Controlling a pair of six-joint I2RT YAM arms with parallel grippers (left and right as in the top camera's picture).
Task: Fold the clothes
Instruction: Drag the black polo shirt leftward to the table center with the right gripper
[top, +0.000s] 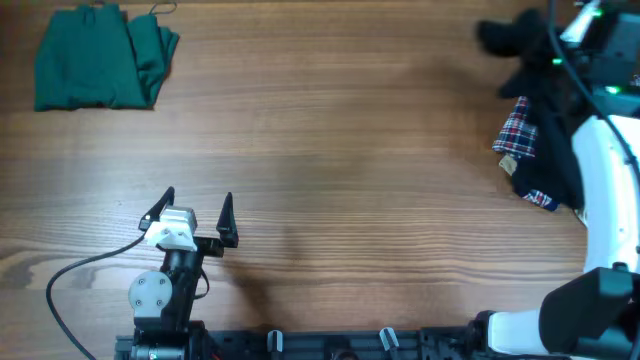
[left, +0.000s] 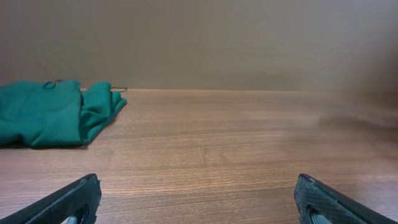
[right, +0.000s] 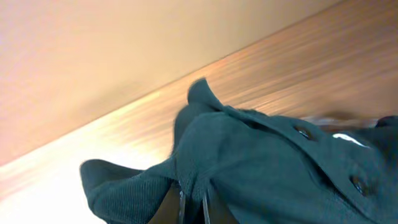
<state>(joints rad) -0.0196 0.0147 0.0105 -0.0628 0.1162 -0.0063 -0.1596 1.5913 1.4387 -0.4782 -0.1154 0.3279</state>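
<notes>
My right gripper has hold of the black collared shirt near its placket (right: 311, 146), and the tabletop's middle (top: 320, 130) is clear. I should go on pulling until the shirt is lying there, still bunched.
A black collared shirt (top: 500, 38) lies heaped at the table's far right, partly lifted. My right gripper (right: 193, 196) is shut on a fold of this shirt (right: 261, 162), near its button placket; the fabric looks dark teal in the right wrist view. In the overhead view the right gripper's jaws are hidden by the arm and the cloth. A red-blue-white plaid shirt (top: 518, 132) pokes out of the same heap. A folded green garment (top: 100, 58) rests at the far left corner, and is seen ahead as the green garment (left: 50, 112). My left gripper (top: 198, 200) stands open and empty near the front edge, well short of it.
The white right arm (top: 605, 190) reaches along the right edge over the heap. A black cable (top: 70, 290) loops from the left arm's base. Bare wooden table (top: 340, 170) spreads between the garments. A plain wall (left: 199, 37) stands behind the far edge.
</notes>
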